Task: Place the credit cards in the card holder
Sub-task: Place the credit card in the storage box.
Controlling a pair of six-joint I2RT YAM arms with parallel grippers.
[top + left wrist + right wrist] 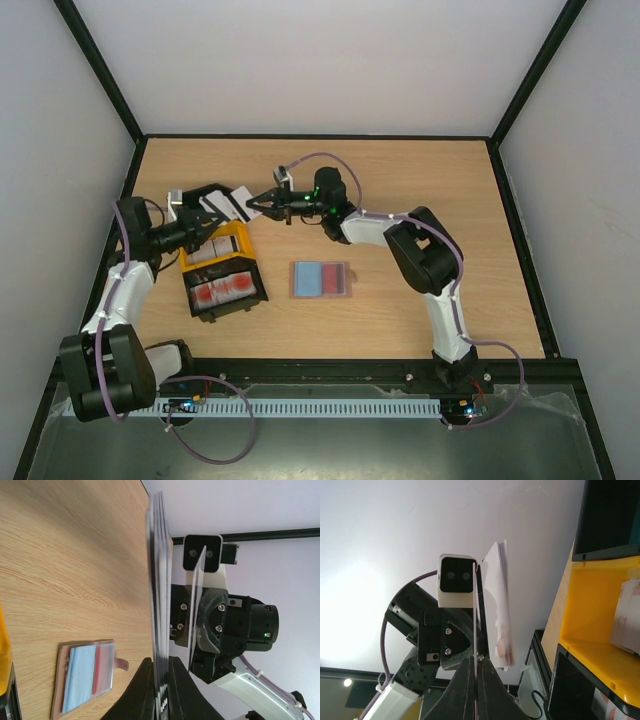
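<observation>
The single card (197, 599) is clear of the stack, so my left gripper should next move the stack toward the yellow tray (243, 238) and let go of it inside.
My left gripper (212, 207) (161, 667) is shut on a stack of credit cards (226, 204) (159, 580), held edge-on in the air above the table. My right gripper (255, 206) (476, 662) faces it and is shut on a single thin card (476, 625), which also shows in the left wrist view (196, 600), a small gap from the stack (498, 610). The card holder (349, 270) (62, 675) lies open on the table to the right of the trays, with a blue and a red card in its slots.
A yellow tray (240, 240) (600, 610) and a black tray (250, 300) holding red-and-white cards sit under and in front of the left gripper. Black frame rails edge the table. Bare wood lies at the back and right.
</observation>
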